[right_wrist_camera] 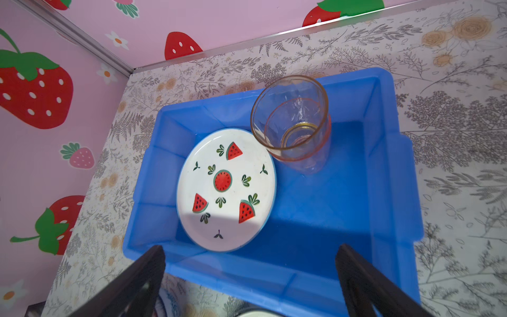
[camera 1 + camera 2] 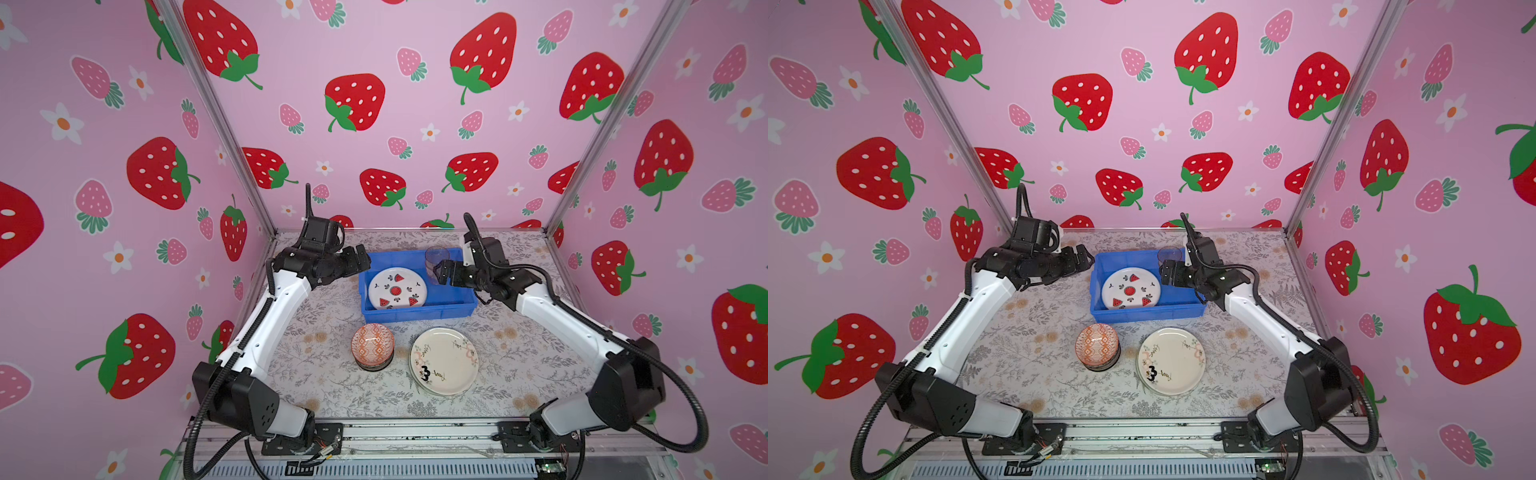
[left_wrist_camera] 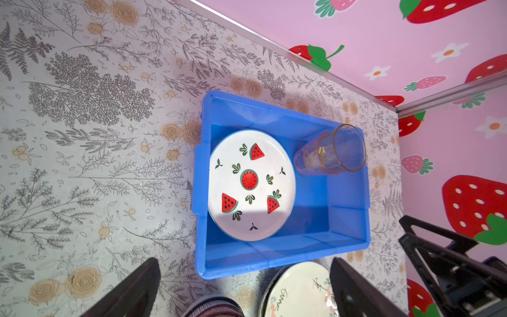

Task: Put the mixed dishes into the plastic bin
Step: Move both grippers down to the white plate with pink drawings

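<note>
The tumbler [image 2: 436, 258] is free of my right gripper's open fingers, so that gripper should keep going to the pale plate's clear edge [image 2: 476, 359] away from the bowl and close there.
The blue plastic bin [image 2: 419, 311] [image 2: 1146, 318] stands at the back middle of the table. A watermelon-print plate [image 2: 397, 289] [image 3: 251, 184] [image 1: 226, 189] lies in its left half. A clear amber-tinted tumbler [image 2: 436, 259] [image 3: 332, 149] [image 1: 290, 120] stands upright in its back right corner. My right gripper [image 2: 439, 272] [image 1: 251, 249] hovers open just in front of the tumbler, apart from it and holding nothing. Beside the bin's back left corner my left gripper [image 2: 365, 258] [image 3: 245, 264] is open and empty. An orange patterned bowl [image 2: 372, 345] tops a small stack in front of the bin, next to a pale plate [image 2: 444, 360].
Strawberry-print walls with metal corner posts [image 2: 232, 137] enclose the table on three sides. Both arm bases sit on a rail [image 2: 415, 432] at the front edge. The bin's front right part [image 1: 343, 197] is bare blue floor.
</note>
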Available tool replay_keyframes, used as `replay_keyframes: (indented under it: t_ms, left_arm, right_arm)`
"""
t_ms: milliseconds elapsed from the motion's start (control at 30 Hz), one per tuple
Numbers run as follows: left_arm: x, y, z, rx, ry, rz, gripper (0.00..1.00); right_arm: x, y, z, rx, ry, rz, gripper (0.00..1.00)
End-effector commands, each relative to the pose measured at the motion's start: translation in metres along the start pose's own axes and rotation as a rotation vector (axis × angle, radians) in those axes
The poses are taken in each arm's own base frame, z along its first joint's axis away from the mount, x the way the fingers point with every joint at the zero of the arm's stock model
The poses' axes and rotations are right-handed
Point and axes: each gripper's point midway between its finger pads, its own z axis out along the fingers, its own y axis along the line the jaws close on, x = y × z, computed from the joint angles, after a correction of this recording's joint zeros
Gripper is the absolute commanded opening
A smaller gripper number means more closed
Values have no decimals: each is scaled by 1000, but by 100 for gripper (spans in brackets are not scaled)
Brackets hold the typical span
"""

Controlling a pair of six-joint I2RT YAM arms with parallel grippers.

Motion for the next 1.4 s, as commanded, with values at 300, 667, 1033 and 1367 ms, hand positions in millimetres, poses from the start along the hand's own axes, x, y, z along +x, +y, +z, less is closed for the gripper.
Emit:
replay_keyframes:
  t_ms: [300, 667, 1033, 1367]
  left_arm:
    - [136, -100, -31, 69, 126, 36, 100]
    - [234, -129, 32, 17, 331, 52, 100]
    - [268, -110, 69, -109, 391, 15, 99]
    - [285, -84, 99, -231, 416, 12, 99]
  right_arm:
    - [107, -58, -56, -20, 223, 114, 100]
    - [171, -64, -69, -104, 316, 218, 97]
    - [209, -79, -56, -108, 356, 279, 95]
    - [222, -85, -43, -123, 381, 308, 94]
